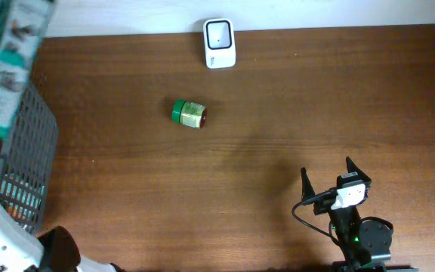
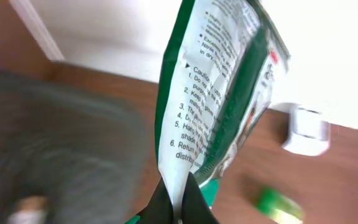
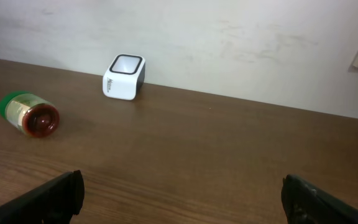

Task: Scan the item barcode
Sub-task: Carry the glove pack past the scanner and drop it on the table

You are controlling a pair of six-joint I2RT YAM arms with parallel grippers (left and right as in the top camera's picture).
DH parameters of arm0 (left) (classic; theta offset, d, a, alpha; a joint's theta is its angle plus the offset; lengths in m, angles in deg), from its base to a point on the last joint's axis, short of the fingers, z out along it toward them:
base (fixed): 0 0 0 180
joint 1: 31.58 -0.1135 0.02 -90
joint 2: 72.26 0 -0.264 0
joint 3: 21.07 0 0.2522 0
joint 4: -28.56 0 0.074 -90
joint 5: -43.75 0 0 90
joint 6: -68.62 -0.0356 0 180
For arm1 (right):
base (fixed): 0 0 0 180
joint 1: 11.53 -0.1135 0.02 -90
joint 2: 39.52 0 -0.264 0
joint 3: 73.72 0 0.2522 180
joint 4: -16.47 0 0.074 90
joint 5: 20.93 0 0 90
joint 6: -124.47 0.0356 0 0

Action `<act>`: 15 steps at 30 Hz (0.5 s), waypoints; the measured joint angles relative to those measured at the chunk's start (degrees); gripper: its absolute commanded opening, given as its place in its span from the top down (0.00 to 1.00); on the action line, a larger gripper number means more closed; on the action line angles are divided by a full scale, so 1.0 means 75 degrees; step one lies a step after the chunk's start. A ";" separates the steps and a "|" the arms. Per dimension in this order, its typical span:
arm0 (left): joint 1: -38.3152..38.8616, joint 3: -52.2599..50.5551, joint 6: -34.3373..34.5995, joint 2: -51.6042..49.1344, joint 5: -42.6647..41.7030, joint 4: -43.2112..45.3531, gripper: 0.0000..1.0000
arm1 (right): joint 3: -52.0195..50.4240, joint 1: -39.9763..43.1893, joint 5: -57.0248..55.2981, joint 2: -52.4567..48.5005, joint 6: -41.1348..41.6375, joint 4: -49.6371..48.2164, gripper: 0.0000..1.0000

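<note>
The pouch is clear of the grey basket and the tabletop (image 1: 242, 149) beside the jar is open, so my left gripper keeps crossing and releases the pouch there.
My left gripper (image 2: 179, 208) is shut on the middle of a green and white printed pouch (image 2: 219, 87), which hangs in the air above the grey basket; the overhead view has the pouch (image 1: 10, 60) at the far left. No barcode shows on the side facing the camera. The white scanner (image 1: 219, 43) stands at the table's back edge and also shows as the scanner (image 3: 123, 77) and the scanner (image 2: 306, 129). My right gripper (image 1: 328, 177) rests open at the front right, nothing between its fingers (image 3: 55, 196).
A green-lidded jar (image 1: 189, 114) lies on its side mid-table, left of the scanner, the jar (image 3: 28, 113) far from my right gripper. A grey mesh basket (image 1: 29, 151) with items inside stands at the left edge.
</note>
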 measured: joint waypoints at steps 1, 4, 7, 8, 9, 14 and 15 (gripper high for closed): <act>0.0385 -0.0050 0.0020 0.0006 -0.0286 -0.0184 1.00 | 0.0000 0.0000 0.0000 0.0000 0.0006 0.0000 0.02; 0.1958 -0.1349 0.0023 -0.0047 -0.0737 -0.0006 1.00 | 0.0000 0.0000 0.0000 0.0000 0.0003 0.0000 0.02; 0.3462 -0.3494 0.0213 -0.0181 -0.0845 0.1361 1.00 | 0.0000 0.0000 0.0000 0.0000 0.0003 0.0000 0.02; 0.3972 -0.4199 0.0463 -0.0251 -0.0874 0.2017 1.00 | 0.0000 0.0000 0.0000 0.0000 0.0000 0.0003 0.02; 0.4427 -0.4878 0.0755 -0.0259 -0.0863 0.2716 1.00 | 0.0000 0.0000 0.0003 -0.0003 0.0006 0.0003 0.02; 0.6324 -0.7542 0.3153 -0.0318 -0.0096 0.5429 1.00 | 0.0000 0.0000 0.0003 -0.0009 0.0003 0.0000 0.02; 0.6834 -0.8186 0.4202 -0.0323 0.0568 0.5799 1.00 | 0.0000 0.0000 0.0003 -0.0009 0.0003 0.0000 0.02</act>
